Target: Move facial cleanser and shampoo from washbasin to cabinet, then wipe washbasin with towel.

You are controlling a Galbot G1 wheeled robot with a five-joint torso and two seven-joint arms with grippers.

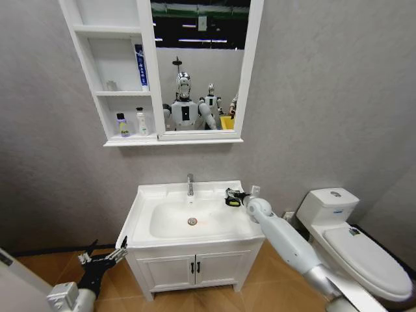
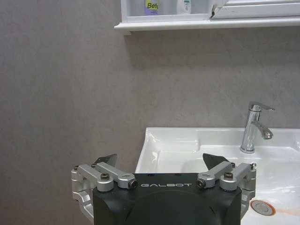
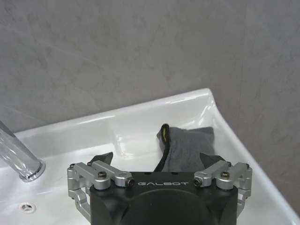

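Note:
My gripper will bunch up the dark grey towel when I wipe, but the towel should stay folded, because it lies in a compact pad with its hem doubled over.
The white washbasin [image 1: 144, 198] tops a two-door vanity, and its bowl holds nothing. At its back right corner lies the towel [image 3: 187, 147], dark cloth with a yellow edge [image 1: 232, 203]. My right gripper [image 1: 233, 195] hovers just over it, open, its fingers [image 3: 212, 161] straddling the cloth [image 3: 157, 159]. On the cabinet [image 1: 123, 141], a purple bottle [image 1: 121, 125] and a white bottle [image 1: 141, 121] stand on the lowest shelf. I cannot tell which is the cleanser or the shampoo. My left gripper [image 1: 104, 259] hangs open, low beside the vanity's left side [image 2: 159, 164].
A chrome faucet [image 1: 190, 184] stands at the basin's back centre. A blue tube [image 1: 140, 67] stands on the cabinet's middle shelf. A white toilet [image 1: 354, 244] sits close by, to the right of my right arm. The mirror [image 1: 198, 65] reflects robots.

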